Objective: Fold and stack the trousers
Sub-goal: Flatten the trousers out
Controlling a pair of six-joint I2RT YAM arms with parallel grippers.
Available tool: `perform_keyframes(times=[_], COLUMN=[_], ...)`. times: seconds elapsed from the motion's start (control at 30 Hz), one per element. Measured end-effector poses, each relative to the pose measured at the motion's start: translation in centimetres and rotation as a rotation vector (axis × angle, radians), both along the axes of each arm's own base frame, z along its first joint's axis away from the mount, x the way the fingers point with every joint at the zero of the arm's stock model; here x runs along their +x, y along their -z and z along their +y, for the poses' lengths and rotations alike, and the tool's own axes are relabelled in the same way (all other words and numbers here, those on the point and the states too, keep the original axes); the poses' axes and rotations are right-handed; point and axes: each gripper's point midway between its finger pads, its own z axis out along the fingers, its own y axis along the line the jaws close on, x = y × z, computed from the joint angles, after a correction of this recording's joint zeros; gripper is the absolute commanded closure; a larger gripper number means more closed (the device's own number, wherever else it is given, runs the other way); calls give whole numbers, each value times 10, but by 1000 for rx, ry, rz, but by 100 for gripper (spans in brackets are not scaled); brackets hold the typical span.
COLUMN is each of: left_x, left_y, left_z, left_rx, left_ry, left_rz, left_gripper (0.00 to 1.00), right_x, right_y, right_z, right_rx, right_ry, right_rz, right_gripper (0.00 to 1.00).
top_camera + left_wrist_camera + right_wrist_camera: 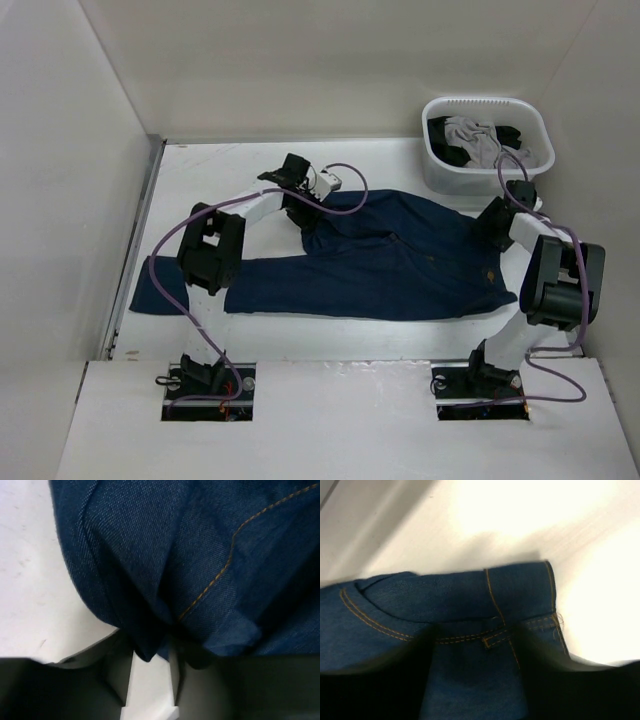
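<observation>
Next, my left gripper pulls the bunched leg [316, 241] out toward the empty back corner [215, 168] before it matches the hems, because that leg ends far short of the straight leg's hem.
The dark navy trousers [380, 270] lie spread across the table, waistband to the right and one long leg reaching left. The other leg is bunched up at the back. My left gripper [303, 205] is shut on a fold of that leg; in the left wrist view the denim [175, 555] is pinched at my white fingertips [167, 647]. My right gripper [492, 225] is at the waistband's far right corner. In the right wrist view the waistband with orange stitching [445, 600] sits between my dark fingers [475, 645], which are still closing on it.
A white basket [485, 101] holding grey and dark clothes stands at the back right, just behind my right arm. White walls close in the table on the left, back and right. Bare tabletop [220, 170] lies at the back left.
</observation>
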Motion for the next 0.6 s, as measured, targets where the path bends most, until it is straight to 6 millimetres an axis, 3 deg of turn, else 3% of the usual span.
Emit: perform_keyframes(times=[0.07,0.13,0.27,0.37,0.47,0.53,0.6], left_x=[-3,-3,6,31,71,92,98], left_y=[6,10,8,-7,-52,-103,-159], left_z=[-2,-2,10,43,94,125,146], left_rx=[-6,-13,1,63,137,191,254], left_ry=[-10,-21,-64,-132,-206,-231,-226], left_rz=[25,40,23,-73,-258,-419,-577], left_gripper=[96,100,100,100,100,100,100], right_x=[5,5,3,5,9,10,10], right_y=[4,8,0,-26,-65,-89,-104], right_z=[3,5,6,6,10,16,23], right_rx=[24,48,68,55,33,17,6], right_ry=[-8,-5,7,0,-20,-41,-57], right_rz=[-4,-5,-44,-122,-238,-315,-371], right_gripper=[74,92,100,100,100,100,100])
